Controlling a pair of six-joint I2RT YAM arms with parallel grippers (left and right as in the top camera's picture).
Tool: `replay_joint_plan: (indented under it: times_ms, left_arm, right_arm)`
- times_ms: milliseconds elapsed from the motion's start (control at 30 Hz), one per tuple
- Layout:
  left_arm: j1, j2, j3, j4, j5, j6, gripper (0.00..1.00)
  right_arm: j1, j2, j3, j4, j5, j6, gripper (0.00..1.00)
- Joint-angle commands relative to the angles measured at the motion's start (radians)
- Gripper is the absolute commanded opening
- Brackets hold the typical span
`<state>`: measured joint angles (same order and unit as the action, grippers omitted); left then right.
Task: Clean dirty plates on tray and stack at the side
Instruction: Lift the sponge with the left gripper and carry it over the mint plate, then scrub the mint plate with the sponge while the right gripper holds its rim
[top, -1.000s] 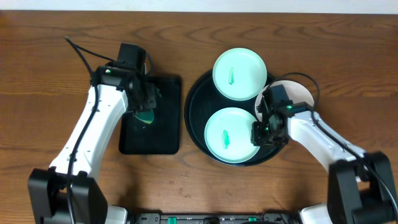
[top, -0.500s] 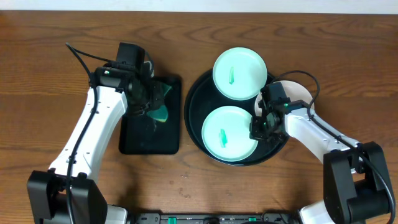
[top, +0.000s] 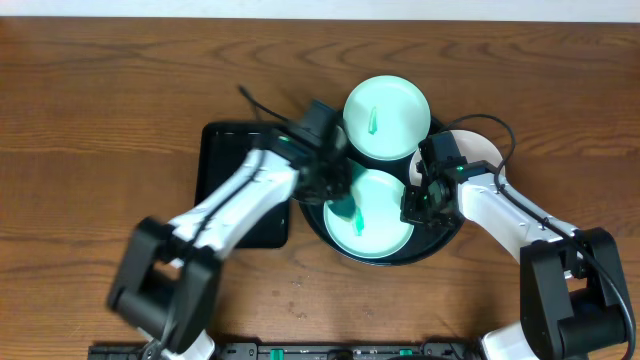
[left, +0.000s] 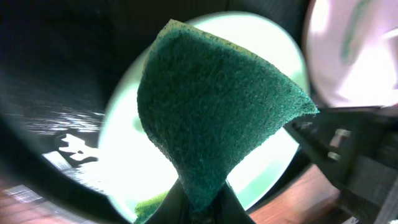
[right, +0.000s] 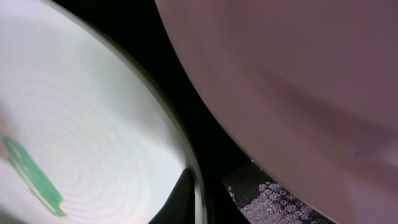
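I should press the raised sponge back onto the plate's middle (top: 373, 212) with my left gripper and scrub, since a green streak (top: 358, 222) remains beside it on the front plate.
The round black tray (top: 420, 255) holds two mint-green plates. The back plate (top: 387, 118) has a green smear (top: 372, 122). My left gripper (top: 342, 200) is shut on a dark green sponge (left: 211, 118) and holds it over the left part of the front plate (top: 380, 225). A smear (left: 149, 205) shows beside the sponge. My right gripper (top: 415, 205) is shut on the front plate's right rim (right: 193, 180). That plate (right: 81, 124) carries a green streak (right: 31, 174). The white plate (top: 482, 150) lies at the tray's right edge, partly under my right arm, and it fills the upper right of the right wrist view (right: 298, 81).
A smaller rectangular black tray (top: 222, 160) lies left of the round tray, partly under my left arm. Brown wooden table (top: 90, 100) surrounds both trays. The two arms are close together over the front plate.
My left arm has swung right from the rectangular tray to over the round tray, carrying the sponge above the front plate. My right gripper has stayed on the plate's rim.
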<state>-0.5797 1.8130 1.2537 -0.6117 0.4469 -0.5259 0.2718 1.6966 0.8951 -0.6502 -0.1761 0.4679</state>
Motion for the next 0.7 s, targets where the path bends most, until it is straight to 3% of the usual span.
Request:
replay_joint_plan:
  times_ms: [0, 200, 433, 533, 667]
  left_arm:
    - [-0.032, 0.072, -0.008, 0.030, 0.014, -0.095, 0.07]
    - [-0.051, 0.169, -0.008, 0.042, -0.013, -0.115, 0.07]
    - [-0.022, 0.170, -0.008, -0.103, -0.334, -0.094, 0.07]
    - [-0.015, 0.172, -0.008, -0.081, -0.315, -0.084, 0.07]
    - [-0.032, 0.192, -0.008, 0.010, -0.148, -0.073, 0.07]
  right_arm:
    - [0.014, 0.061, -0.008, 0.016, 0.044, 0.032, 0.01]
    - [0.014, 0.061, -0.008, 0.011, 0.045, 0.032, 0.01]
    - [0.018, 0.061, -0.008, 0.004, 0.045, 0.032, 0.01]
    - [0.018, 0.061, -0.008, 0.000, 0.045, 0.032, 0.01]
    - [0.018, 0.061, -0.008, 0.000, 0.044, 0.032, 0.01]
